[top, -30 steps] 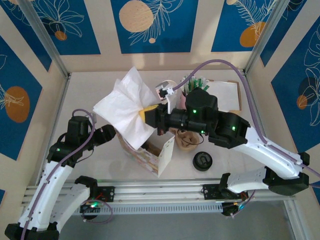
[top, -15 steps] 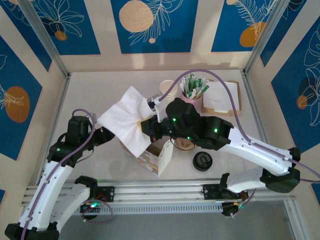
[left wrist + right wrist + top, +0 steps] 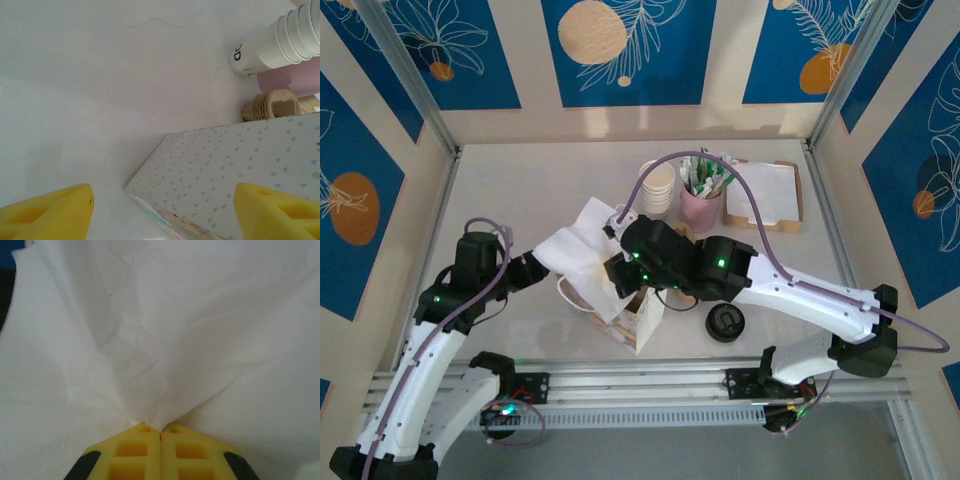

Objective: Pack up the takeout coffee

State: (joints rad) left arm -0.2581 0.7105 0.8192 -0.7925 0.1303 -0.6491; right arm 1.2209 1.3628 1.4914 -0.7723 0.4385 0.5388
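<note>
I should keep pushing down with my right gripper while the white napkin is pinched over the patterned paper bag's opening, and let go once the napkin sits inside the bag's rim.
My right gripper is shut on a pinch of white napkin. In the top view that gripper points down and left over the mouth of the patterned paper bag, and the napkin drapes over the bag's left rim. Just left of the bag sits my left gripper. Its yellow fingers stand wide apart in the left wrist view, with the bag's heart-dotted side between them and untouched. The takeout coffee is hidden.
A stack of lidless cream cups and a pink cup of sachets stand behind the bag. A board with white paper lies back right. A loose black lid lies near the front. A brown pulp piece shows beyond the bag.
My right arm has moved almost straight down, carrying the napkin from spread out above the bag to bunched at its mouth. The left arm has not moved.
</note>
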